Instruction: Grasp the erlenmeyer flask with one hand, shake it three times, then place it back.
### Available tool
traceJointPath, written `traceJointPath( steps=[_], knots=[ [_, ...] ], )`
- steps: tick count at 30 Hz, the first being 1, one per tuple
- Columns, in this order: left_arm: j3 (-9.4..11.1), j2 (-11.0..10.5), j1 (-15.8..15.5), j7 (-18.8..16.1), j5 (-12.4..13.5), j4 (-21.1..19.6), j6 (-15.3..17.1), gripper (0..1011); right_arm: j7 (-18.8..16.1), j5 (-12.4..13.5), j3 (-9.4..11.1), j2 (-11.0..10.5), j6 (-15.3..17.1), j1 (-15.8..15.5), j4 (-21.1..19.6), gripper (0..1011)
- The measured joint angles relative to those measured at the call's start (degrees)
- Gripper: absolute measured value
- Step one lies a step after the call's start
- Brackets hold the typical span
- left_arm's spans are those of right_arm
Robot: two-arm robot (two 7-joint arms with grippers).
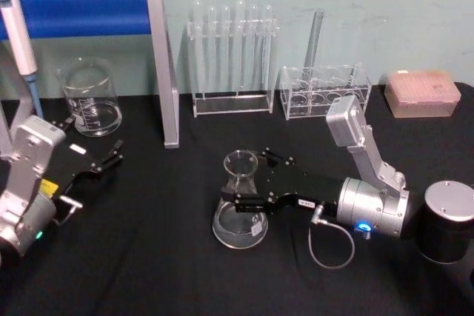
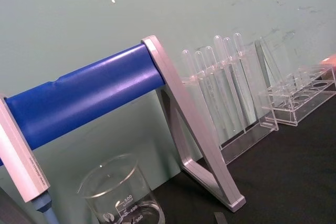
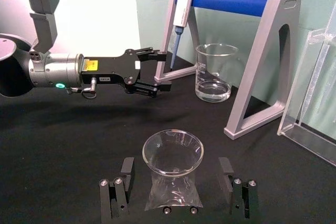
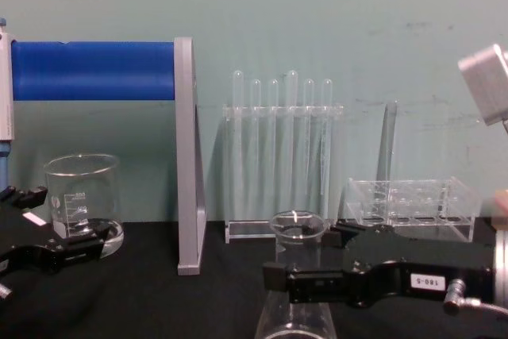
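A bright curved line runs across the inside of the glass low down, so I expect clear liquid in the erlenmeyer flask's wide bottom when I pick the flask up.
The clear erlenmeyer flask stands upright on the black table near the middle. My right gripper reaches in from the right and is open, with one finger on each side of the flask's neck. In the right wrist view a gap shows between each finger and the flask, and the right gripper is not closed on the glass. The chest view shows the flask rim level with the right gripper. My left gripper rests open at the left, away from the flask, and the left gripper holds nothing.
A glass beaker stands at the back left under a blue-barred pipette stand. A test tube rack and a second clear rack line the back. A pink box and a black silver-lidded cylinder are at the right.
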State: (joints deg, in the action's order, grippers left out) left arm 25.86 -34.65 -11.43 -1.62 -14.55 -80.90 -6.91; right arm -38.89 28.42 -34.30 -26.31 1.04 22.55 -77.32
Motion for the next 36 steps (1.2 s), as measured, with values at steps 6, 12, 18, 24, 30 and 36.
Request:
traceJointPath(
  steps=[6, 12, 18, 24, 30, 36],
  knots=[
    [0.00, 0.00, 0.00, 0.00, 0.00, 0.00, 0.00, 1001, -0.02, 0.03, 0.00, 0.01, 0.00, 0.03, 0.00, 1003],
    [0.00, 0.00, 0.00, 0.00, 0.00, 0.00, 0.00, 1001, -0.04, 0.09, 0.01, 0.01, 0.00, 0.05, 0.00, 1003],
    [0.00, 0.00, 0.00, 0.00, 0.00, 0.00, 0.00, 1001, -0.06, 0.15, 0.03, 0.01, -0.01, 0.05, 0.02, 1003],
    [0.00, 0.00, 0.00, 0.00, 0.00, 0.00, 0.00, 1001, -0.08, 0.18, 0.05, 0.01, -0.03, 0.05, 0.02, 928],
    [0.00, 0.00, 0.00, 0.00, 0.00, 0.00, 0.00, 1001, -0.12, 0.20, 0.05, 0.00, -0.05, 0.05, 0.02, 800],
    [0.00, 0.00, 0.00, 0.00, 0.00, 0.00, 0.00, 1001, -0.13, 0.23, 0.05, 0.01, -0.05, 0.05, 0.02, 590]
  ],
)
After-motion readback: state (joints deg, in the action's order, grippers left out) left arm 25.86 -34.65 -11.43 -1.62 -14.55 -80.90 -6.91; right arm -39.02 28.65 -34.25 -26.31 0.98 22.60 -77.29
